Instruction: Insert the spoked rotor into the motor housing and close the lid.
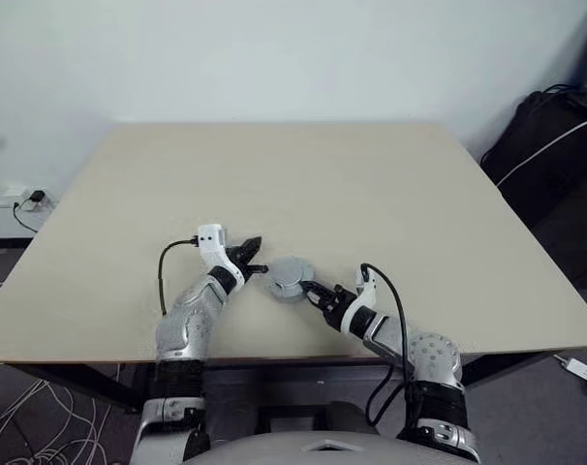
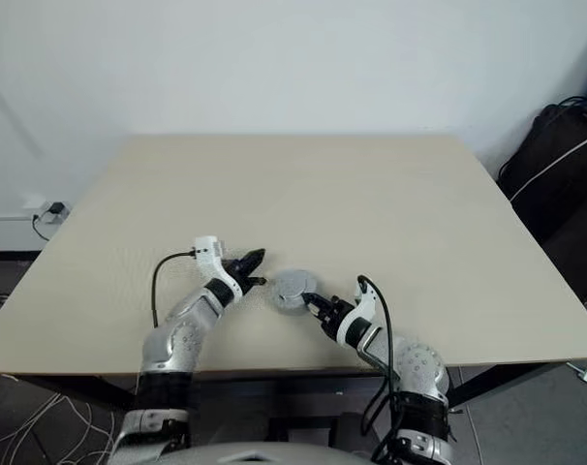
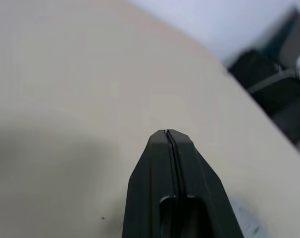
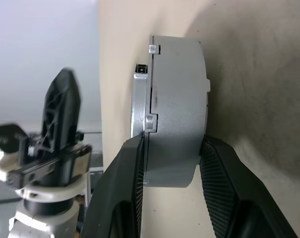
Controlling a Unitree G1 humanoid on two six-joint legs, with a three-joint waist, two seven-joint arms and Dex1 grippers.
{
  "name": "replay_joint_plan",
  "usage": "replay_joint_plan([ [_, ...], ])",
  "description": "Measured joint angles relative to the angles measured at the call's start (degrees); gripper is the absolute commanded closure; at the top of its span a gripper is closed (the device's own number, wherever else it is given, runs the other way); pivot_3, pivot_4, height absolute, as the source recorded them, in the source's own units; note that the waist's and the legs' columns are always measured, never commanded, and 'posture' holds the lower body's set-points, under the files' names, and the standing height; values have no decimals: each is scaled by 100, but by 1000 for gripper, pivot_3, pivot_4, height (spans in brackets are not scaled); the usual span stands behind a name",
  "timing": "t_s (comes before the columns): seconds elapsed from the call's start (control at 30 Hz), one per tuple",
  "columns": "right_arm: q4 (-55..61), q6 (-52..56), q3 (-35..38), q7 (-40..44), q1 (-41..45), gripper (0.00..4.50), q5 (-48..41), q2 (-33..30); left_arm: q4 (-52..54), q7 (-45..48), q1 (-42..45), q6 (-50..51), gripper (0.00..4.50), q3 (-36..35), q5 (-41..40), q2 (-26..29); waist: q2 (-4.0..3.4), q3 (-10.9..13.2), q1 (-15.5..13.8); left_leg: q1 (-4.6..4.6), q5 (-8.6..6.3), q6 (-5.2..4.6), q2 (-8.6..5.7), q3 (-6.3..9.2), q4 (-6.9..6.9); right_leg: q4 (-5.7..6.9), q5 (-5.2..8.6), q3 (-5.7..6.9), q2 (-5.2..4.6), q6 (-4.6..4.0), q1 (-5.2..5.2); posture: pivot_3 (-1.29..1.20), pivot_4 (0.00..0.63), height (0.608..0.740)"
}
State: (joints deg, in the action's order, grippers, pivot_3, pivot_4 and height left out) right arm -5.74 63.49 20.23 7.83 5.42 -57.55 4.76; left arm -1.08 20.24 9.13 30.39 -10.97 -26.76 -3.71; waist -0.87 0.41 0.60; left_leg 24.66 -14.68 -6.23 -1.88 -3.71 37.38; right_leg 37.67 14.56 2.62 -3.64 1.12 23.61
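Note:
The lid and housing are squeezed by my right gripper at one side only, so next my left gripper opens and pinches the opposite side before placing the housing.
A round silver-grey motor housing is held just above the table near its front edge, with the lid, a thinner disc, lying on its top face. From above, the lid shows plain grey with a raised middle. My right gripper is shut on the housing's top and bottom faces from the right. Just left of the housing, my left gripper is shut with nothing in it, its tips close to the housing without touching; its fingers press together. The spoked rotor is hidden.
The beige table stretches bare behind the arms. A black bag with a white cable leans at the back right. A wall socket with a plug sits at the left, and cables lie on the floor.

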Motion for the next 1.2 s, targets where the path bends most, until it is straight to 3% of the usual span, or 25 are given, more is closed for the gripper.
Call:
replay_joint_plan([
  [0.13,90,-78,64,-198,-119,3185,-271,4,419,-53,-658,496,4500,-454,-1004,-52,-7,6,-5,-1,0,-2,0,0,8,-6,5,4,0,-7,2,0,0,740],
  [0.3,358,-192,284,-425,-190,3186,-720,12,740,-145,-1551,1044,4500,-533,-2021,-57,-4,44,-2,1,-3,-8,0,0,37,-7,12,4,0,-20,2,0,0,740],
  [0.33,423,-217,288,-453,-187,3186,-812,12,796,-150,-1639,1133,4320,-519,-2191,-51,-3,53,-2,1,-4,-9,0,0,40,-7,11,4,0,-19,1,0,0,740],
  [0.43,515,-261,272,-519,-168,3186,-1029,10,875,-154,-1788,1344,3647,-390,-2726,-45,-4,56,1,0,-4,-10,0,0,47,-5,10,4,0,-18,-2,0,0,740],
  [0.8,909,-352,-66,-753,21,3187,-1510,-15,774,-280,-1725,1354,8,84,-4106,-43,-3,59,0,0,3,-18,0,0,57,0,11,2,6,-18,-3,0,0,740],
  [1.2,1147,-277,-523,-923,-143,3187,-1852,-41,538,-273,-1754,1162,0,405,-4848,-31,-3,59,1,-2,4,-19,0,0,60,2,11,1,7,-18,-5,0,0,740],
])
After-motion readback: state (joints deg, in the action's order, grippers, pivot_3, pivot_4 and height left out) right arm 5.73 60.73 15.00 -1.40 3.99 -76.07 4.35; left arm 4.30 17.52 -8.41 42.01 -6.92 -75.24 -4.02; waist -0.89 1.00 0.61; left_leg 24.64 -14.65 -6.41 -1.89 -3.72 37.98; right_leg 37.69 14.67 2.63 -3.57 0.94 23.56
